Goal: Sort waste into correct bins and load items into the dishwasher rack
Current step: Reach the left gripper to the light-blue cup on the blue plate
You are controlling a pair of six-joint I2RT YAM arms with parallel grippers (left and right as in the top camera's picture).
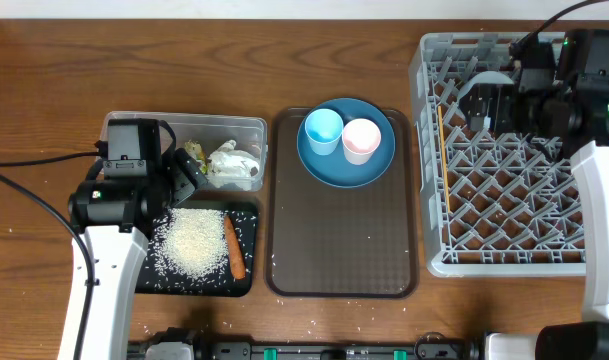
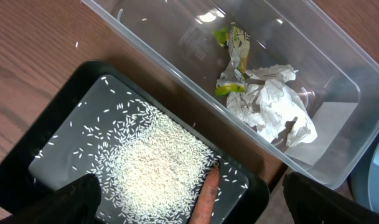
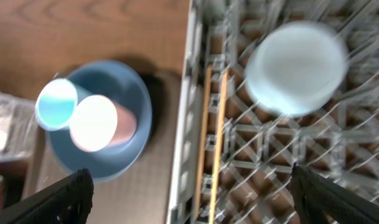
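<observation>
The light blue cup sits past the pink cup (image 1: 361, 140) from my right gripper, so I should pinch its rim (image 1: 307, 122) with my left gripper and pass the cup across.
My right gripper (image 3: 198, 200) (image 1: 487, 100) is open above the grey dishwasher rack (image 1: 504, 262); its fingers (image 3: 60, 198) hold nothing. A pale blue bowl (image 3: 297, 67), blurred, sits in the rack beyond them. Two chopsticks (image 3: 213, 137) (image 1: 441, 150) lie along the rack's left side. The dark blue plate (image 1: 346, 165) carries a light blue cup (image 1: 323, 131) and a pink cup (image 1: 361, 140). Open as well, my left gripper (image 2: 192, 208) (image 1: 184, 175) hovers over the black tray (image 2: 58, 124), where rice (image 2: 158, 168) and a carrot (image 2: 205, 196) lie. Crumpled paper (image 2: 276, 109) and a wrapper (image 2: 234, 59) are in the clear tub (image 2: 338, 81).
The plate rests on a brown serving tray (image 1: 344, 250) between the bins and the rack. A few rice grains lie scattered on that tray and on the wooden table (image 1: 44, 110). A black cable (image 1: 24, 195) runs across the table at the left.
</observation>
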